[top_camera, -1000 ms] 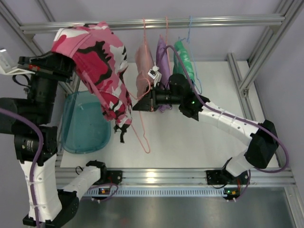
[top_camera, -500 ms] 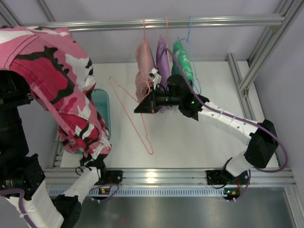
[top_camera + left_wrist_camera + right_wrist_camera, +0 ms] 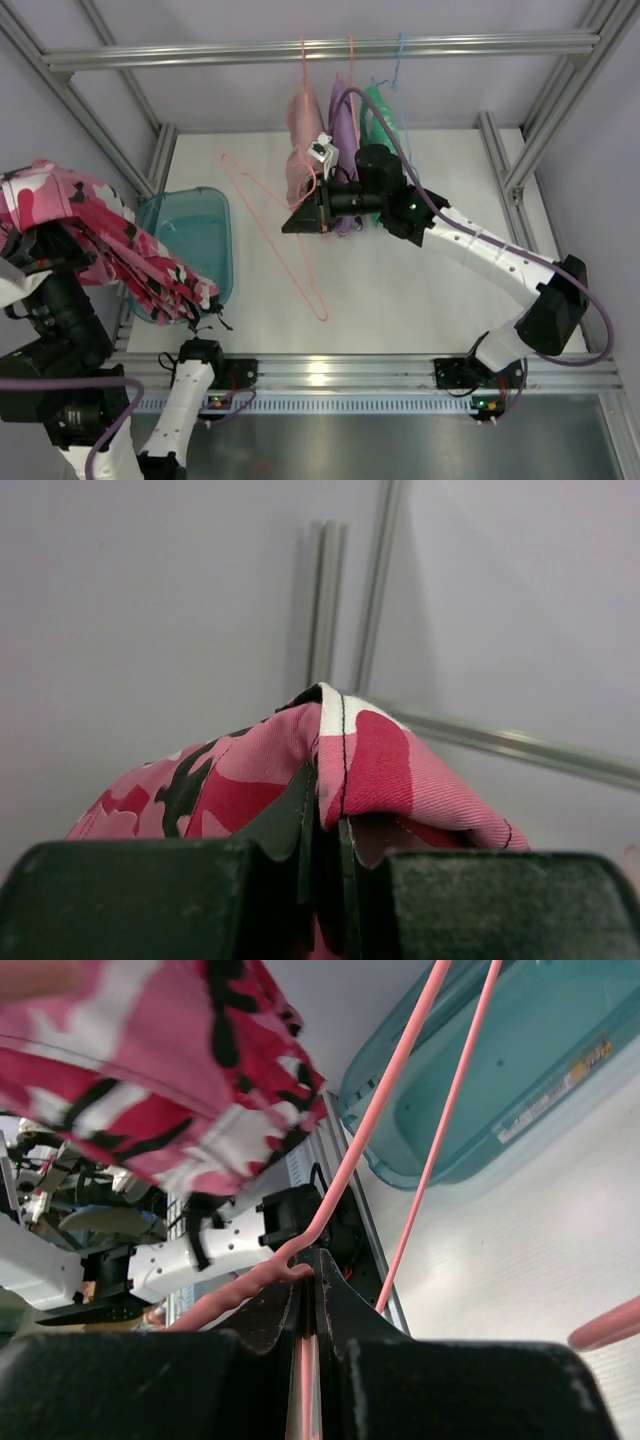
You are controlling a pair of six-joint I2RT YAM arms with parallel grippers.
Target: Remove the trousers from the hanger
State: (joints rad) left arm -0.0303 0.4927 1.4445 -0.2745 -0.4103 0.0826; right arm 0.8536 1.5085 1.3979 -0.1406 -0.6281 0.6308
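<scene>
My left gripper is holding the camouflage trousers [image 3: 135,243] clear of the salmon-pink hanger. It should go on over the open teal bin [image 3: 200,225] before it lets go once they hang inside.
The camouflage trousers [image 3: 95,255] hang free from my left gripper [image 3: 330,825], which is shut on a fold of the fabric [image 3: 370,765]. They are at the far left, over the left rim of the teal bin. In the top view the cloth hides the left gripper. The salmon-pink wire hanger [image 3: 300,270] is bare and tilted above the table. My right gripper [image 3: 297,222] is shut on its wire near the neck. In the right wrist view the wire [image 3: 385,1110] runs out from between the shut jaws [image 3: 310,1272], with the trousers [image 3: 150,1050] close by at the upper left, apart from it.
A teal plastic bin [image 3: 210,215] sits at the table's left, also in the right wrist view [image 3: 520,1070]. A pale pink garment [image 3: 303,130], a purple one [image 3: 343,120] and a green one [image 3: 388,125] hang from the top rail [image 3: 450,44], just behind the right gripper.
My left arm swung the trousers off the hanger, then left and down to the bin's edge. The hanger, still held by the right gripper, is now bare and has tipped slightly.
</scene>
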